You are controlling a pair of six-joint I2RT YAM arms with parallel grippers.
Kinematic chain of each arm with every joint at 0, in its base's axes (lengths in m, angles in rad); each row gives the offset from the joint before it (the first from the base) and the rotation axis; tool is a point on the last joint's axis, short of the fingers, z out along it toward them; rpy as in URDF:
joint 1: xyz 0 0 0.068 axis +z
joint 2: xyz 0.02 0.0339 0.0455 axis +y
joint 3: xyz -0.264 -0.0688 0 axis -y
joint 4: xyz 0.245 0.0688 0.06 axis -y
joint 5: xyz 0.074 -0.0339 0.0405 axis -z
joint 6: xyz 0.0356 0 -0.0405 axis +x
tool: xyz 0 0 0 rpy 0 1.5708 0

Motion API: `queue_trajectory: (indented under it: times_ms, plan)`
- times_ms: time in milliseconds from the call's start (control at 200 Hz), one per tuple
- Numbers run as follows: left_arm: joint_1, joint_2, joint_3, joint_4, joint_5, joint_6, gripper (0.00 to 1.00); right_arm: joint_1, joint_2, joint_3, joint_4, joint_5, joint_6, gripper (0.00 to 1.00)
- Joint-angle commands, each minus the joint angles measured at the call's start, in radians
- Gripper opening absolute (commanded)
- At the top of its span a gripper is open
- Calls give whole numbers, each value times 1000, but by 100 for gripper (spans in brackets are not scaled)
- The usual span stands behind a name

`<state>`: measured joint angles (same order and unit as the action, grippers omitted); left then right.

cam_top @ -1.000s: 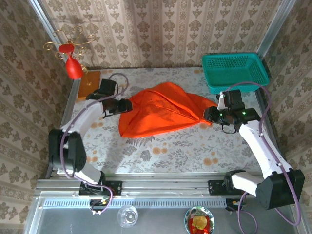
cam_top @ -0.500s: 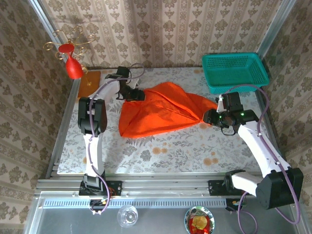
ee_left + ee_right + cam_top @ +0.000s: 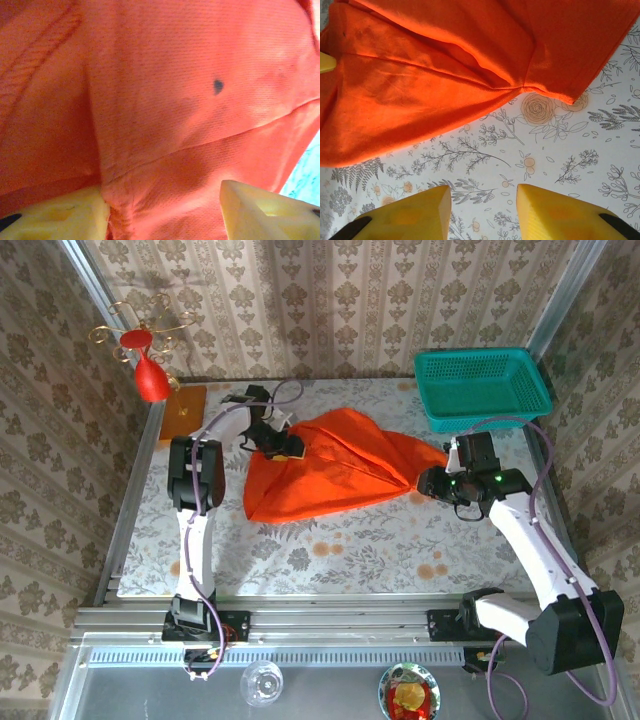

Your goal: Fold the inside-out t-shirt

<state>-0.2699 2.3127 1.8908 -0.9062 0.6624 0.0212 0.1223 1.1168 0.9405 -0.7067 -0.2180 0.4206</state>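
Observation:
The t-shirt is bunched in a rough triangle [image 3: 345, 468], so next my left gripper pinches the t-shirt's seamed edge [image 3: 119, 202]. Then it should lift and stretch it together with my right gripper before the fold.
The inside-out t-shirt [image 3: 340, 465] lies bunched in a rough triangle on the flowered tablecloth, bright orange-red, with seams showing. My left gripper [image 3: 288, 445] presses into its upper left edge. In the left wrist view the left gripper [image 3: 162, 205] has its pale yellow fingers [image 3: 60, 217] wide apart, the t-shirt [image 3: 165, 100] spread between them and bunched against the left one, not pinched. My right gripper [image 3: 432, 483] hovers just off the shirt's right corner. In the right wrist view the right gripper [image 3: 482, 200] is open over bare tablecloth, with the t-shirt [image 3: 435, 75] a short way ahead of its fingertips.
A teal basket [image 3: 482, 385] stands at the back right. A red teardrop ornament [image 3: 150, 380] on a gold wire stand and a flat orange board [image 3: 182, 410] sit at the back left. Walls close in on three sides. Bare tablecloth [image 3: 380, 540] lies in front of the shirt.
The left arm swung from the shirt's left side round to its back left edge and pushed into the cloth, its jaws widening. The right gripper barely moved.

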Motion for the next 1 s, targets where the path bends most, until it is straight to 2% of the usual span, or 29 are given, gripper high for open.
queue_trajectory:
  times_ms: [0, 135, 245, 315, 375, 505, 690, 855, 995]
  plan:
    - [-5, -23, -29, 9, 96, 22, 59, -3, -21, -8, -10, -14, 15, 40]
    - [3, -51, -55, 59, 126, 0, 56, -3, -28, -6, -14, -14, 15, 40]
    - [16, -69, -73, 85, 133, -15, 46, -3, -32, -5, -19, -11, 15, 40]
    - [29, -97, -105, 133, 130, -31, 46, -2, -35, -7, -20, -9, 15, 40]
    - [44, -124, -147, 205, 172, -57, 46, -3, -36, -8, -20, -10, 15, 40]
    - [51, -143, -173, 262, 290, -62, 54, -3, -31, -10, -18, -9, 15, 40]
    - [14, -76, -73, 109, 291, 39, 57, -3, -28, -14, -17, -9, 15, 41]
    - [1, -77, -104, 160, 332, 28, 61, -3, -32, -19, -17, -9, 15, 41]
    - [-4, -43, -70, 101, 289, 47, 61, -3, -34, -20, -24, -9, 14, 41]
